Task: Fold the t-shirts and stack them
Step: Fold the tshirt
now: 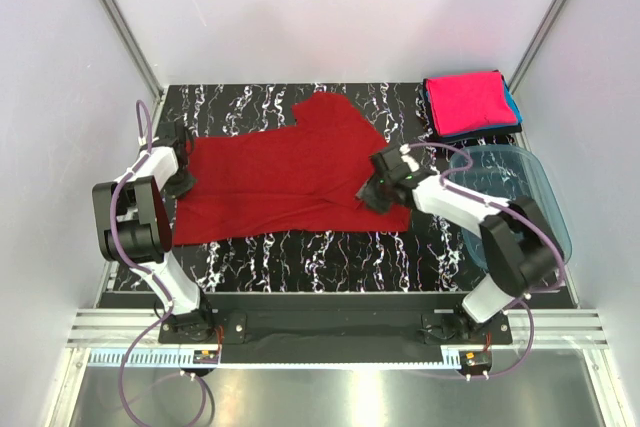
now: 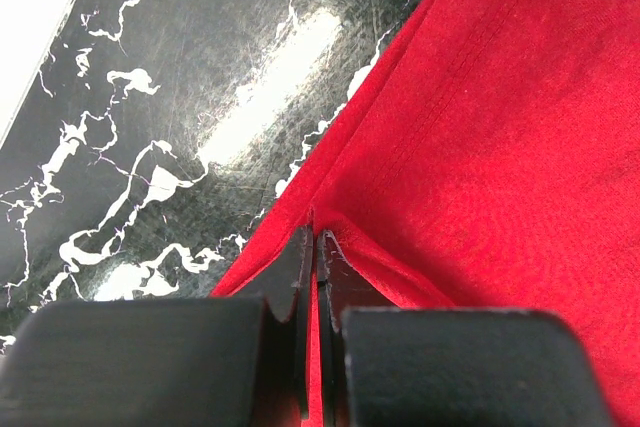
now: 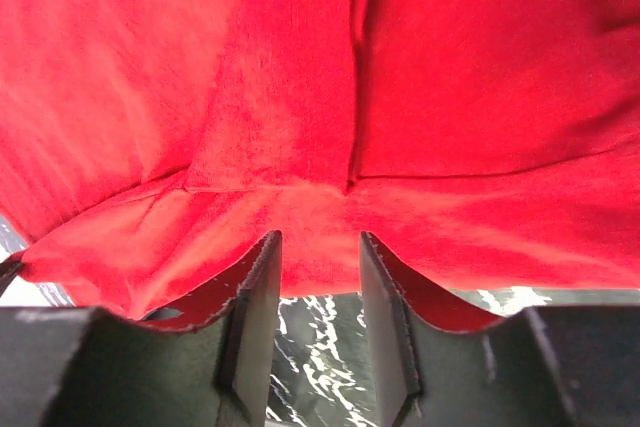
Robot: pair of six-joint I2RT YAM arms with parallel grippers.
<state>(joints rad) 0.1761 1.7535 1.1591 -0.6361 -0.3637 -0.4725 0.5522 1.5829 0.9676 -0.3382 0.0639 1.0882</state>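
The dark red t-shirt's flap corner (image 3: 338,179) points into my right gripper's open fingers, so I should keep bringing them closer to that corner (image 3: 346,187) until they can pinch it.
A dark red t-shirt (image 1: 285,172) lies spread across the middle of the black marble table (image 1: 330,257), one sleeve pointing to the back. My left gripper (image 1: 183,183) is at the shirt's left edge and is shut on a pinch of its red fabric (image 2: 318,347). My right gripper (image 1: 372,195) is at the shirt's right front part. Its jaws stand apart over the shirt's hem (image 3: 320,247), with nothing between them. A folded pink t-shirt (image 1: 465,102) lies on a folded teal-blue one (image 1: 512,104) at the back right corner.
A translucent blue plastic tub (image 1: 515,192) stands at the right edge of the table, beside my right arm. White walls and metal posts close in the back and sides. Bare marble shows in front of the shirt.
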